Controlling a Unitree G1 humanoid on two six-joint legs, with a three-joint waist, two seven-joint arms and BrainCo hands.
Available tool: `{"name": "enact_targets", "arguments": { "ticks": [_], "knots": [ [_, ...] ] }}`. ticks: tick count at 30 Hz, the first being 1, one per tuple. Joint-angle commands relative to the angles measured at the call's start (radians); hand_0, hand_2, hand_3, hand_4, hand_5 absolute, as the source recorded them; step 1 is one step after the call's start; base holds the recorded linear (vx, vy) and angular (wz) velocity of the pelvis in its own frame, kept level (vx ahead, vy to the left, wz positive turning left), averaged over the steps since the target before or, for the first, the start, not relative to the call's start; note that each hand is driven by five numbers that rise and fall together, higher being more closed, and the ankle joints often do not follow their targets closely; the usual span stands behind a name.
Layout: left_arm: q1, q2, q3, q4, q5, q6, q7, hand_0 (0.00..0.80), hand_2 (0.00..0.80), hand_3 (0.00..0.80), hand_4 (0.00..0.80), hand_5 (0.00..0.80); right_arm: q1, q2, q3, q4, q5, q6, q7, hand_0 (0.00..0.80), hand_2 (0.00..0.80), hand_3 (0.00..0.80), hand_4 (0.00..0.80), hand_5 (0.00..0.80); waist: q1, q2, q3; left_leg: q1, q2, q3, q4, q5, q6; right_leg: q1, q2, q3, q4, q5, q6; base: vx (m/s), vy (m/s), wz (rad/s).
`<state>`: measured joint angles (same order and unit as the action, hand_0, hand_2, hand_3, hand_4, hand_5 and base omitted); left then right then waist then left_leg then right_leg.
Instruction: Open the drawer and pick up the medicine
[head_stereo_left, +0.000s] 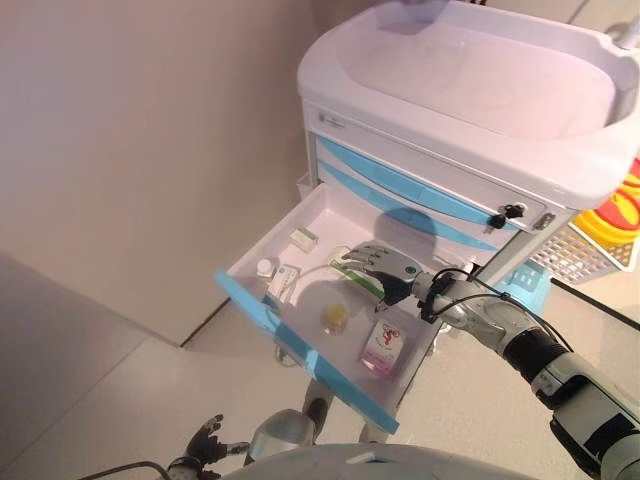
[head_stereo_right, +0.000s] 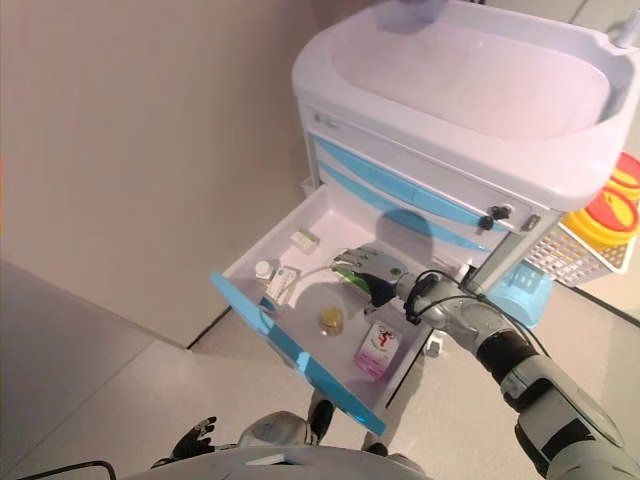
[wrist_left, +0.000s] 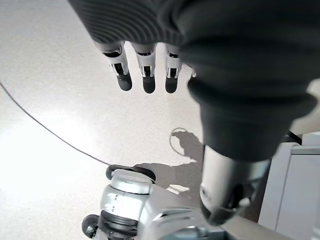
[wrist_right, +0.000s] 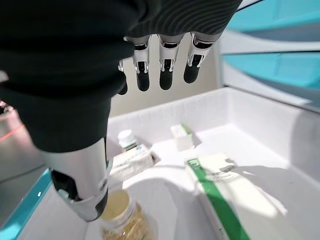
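I expect the small yellow jar (head_stereo_left: 335, 318) to turn out nearly full of capsules when I lift it, because yellow pieces (wrist_right: 132, 228) show through the jar's clear side just below the jar's neck.
The cart's lowest drawer (head_stereo_left: 300, 345), white with a blue front, stands pulled out. In it lie a pink medicine box (head_stereo_left: 383, 348), a small yellow jar (head_stereo_left: 335, 318), a long green-and-white box (wrist_right: 220, 195), a white box (head_stereo_left: 284, 283), a white bottle (head_stereo_left: 264, 267) and a small box (head_stereo_left: 304, 238). My right hand (head_stereo_left: 385, 268) hovers inside the drawer just over the green-and-white box, open with straight fingers (wrist_right: 165, 70) and holding nothing; its thumb (wrist_right: 85, 185) hangs above the jar (wrist_right: 120, 215). My left hand (head_stereo_left: 205, 440) hangs low near the floor, open with straight fingers (wrist_left: 145, 75).
The white cart (head_stereo_left: 470, 80) has a basin-like top and two shut blue drawers (head_stereo_left: 400, 185) above the open one, with a key lock (head_stereo_left: 510, 212) at the right. A wire basket (head_stereo_left: 590, 250) with a yellow container hangs on its right side. A wall rises on the left.
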<state>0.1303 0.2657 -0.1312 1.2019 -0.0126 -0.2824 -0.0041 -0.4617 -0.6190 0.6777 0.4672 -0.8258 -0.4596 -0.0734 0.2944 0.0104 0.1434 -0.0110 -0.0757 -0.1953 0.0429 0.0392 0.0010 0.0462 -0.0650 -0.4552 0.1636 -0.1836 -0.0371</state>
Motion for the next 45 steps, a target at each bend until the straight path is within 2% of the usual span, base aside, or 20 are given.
{"name": "enact_targets", "arguments": {
  "ticks": [1, 8, 9, 17, 35, 36, 37, 45],
  "knots": [
    [-0.01, 0.02, -0.002, 0.012, 0.038, -0.025, 0.016, 0.0, 0.0, 0.0, 0.0, 0.0, -0.022, 0.02, 0.043, -0.018, -0.035, -0.008, -0.019, 0.0, 0.0, 0.0, 0.0, 0.0, 0.027, -0.026, -0.001, -0.027, -0.037, -0.006, 0.009, -0.07, -0.027, 0.022, -0.031, 0.014, -0.031, 0.014, 0.038, -0.006, -0.012, 0.13],
    [0.0, 0.01, -0.019, -0.002, 0.05, -0.04, 0.012, 0.0, 0.0, 0.0, 0.0, 0.0, -0.021, 0.043, 0.066, 0.025, -0.101, -0.01, -0.027, 0.0, 0.0, 0.0, 0.0, 0.0, 0.058, -0.022, 0.005, -0.041, -0.044, -0.038, 0.003, -0.056, -0.034, 0.018, -0.031, -0.01, -0.027, 0.011, 0.035, 0.003, -0.012, 0.22],
    [0.003, 0.009, -0.018, -0.002, 0.05, -0.039, 0.011, 0.0, 0.0, 0.0, 0.0, 0.0, -0.022, 0.045, 0.071, 0.027, -0.108, -0.015, -0.028, 0.0, 0.0, 0.0, 0.0, 0.0, 0.061, -0.029, 0.005, -0.029, -0.041, -0.04, -0.002, -0.076, -0.041, 0.026, -0.027, 0.004, -0.025, -0.015, 0.034, 0.068, -0.057, 0.16],
    [0.011, -0.004, -0.021, -0.002, 0.063, -0.049, 0.004, 0.0, 0.0, 0.0, 0.0, 0.0, -0.021, 0.066, 0.083, 0.062, -0.136, -0.014, -0.044, 0.0, 0.0, 0.0, 0.0, 0.0, 0.085, -0.028, 0.005, -0.039, -0.047, -0.066, -0.008, -0.067, -0.046, 0.025, -0.029, -0.018, -0.021, -0.019, 0.033, 0.011, 0.005, 0.09],
    [0.032, -0.011, -0.012, -0.009, 0.071, -0.05, 0.009, 0.0, 0.0, 0.0, 0.0, 0.0, -0.001, 0.117, 0.069, 0.13, -0.192, 0.055, -0.028, 0.0, 0.0, 0.0, 0.0, 0.0, 0.112, -0.019, 0.0, -0.044, -0.057, -0.097, -0.018, -0.055, -0.044, 0.023, -0.039, -0.042, -0.007, -0.023, 0.04, 0.017, 0.023, 0.06],
    [0.03, -0.01, -0.011, -0.01, 0.07, -0.049, 0.008, 0.0, 0.0, 0.0, 0.0, 0.0, 0.0, 0.119, 0.069, 0.138, -0.204, 0.059, -0.015, 0.602, 0.602, 0.602, 0.602, 0.602, 0.113, -0.019, -0.001, -0.044, -0.058, -0.098, -0.019, -0.054, -0.044, 0.023, -0.04, -0.043, -0.007, -0.023, 0.04, 0.0, 0.0, 0.0],
    [0.03, -0.009, -0.009, -0.011, 0.071, -0.05, 0.007, 0.0, 0.0, 0.0, 0.0, 0.0, 0.0, 0.121, 0.071, 0.142, -0.212, 0.069, -0.005, 0.8, 0.8, 0.8, 0.8, 0.8, 0.114, -0.019, -0.001, -0.045, -0.059, -0.099, -0.019, -0.054, -0.043, 0.023, -0.04, -0.043, -0.007, -0.023, 0.041, 0.0, 0.0, 0.0],
    [0.022, -0.005, -0.014, -0.009, 0.061, -0.055, 0.002, 0.0, 0.0, 0.0, 0.0, 0.0, -0.003, 0.136, 0.083, 0.202, -0.245, 0.092, 0.013, 0.8, 0.8, 0.8, 0.8, 0.8, 0.125, -0.014, 0.011, -0.05, -0.061, -0.109, -0.023, -0.048, -0.043, 0.018, -0.041, -0.048, -0.003, -0.025, 0.038, 0.008, -0.001, 0.0]
  ]
}}
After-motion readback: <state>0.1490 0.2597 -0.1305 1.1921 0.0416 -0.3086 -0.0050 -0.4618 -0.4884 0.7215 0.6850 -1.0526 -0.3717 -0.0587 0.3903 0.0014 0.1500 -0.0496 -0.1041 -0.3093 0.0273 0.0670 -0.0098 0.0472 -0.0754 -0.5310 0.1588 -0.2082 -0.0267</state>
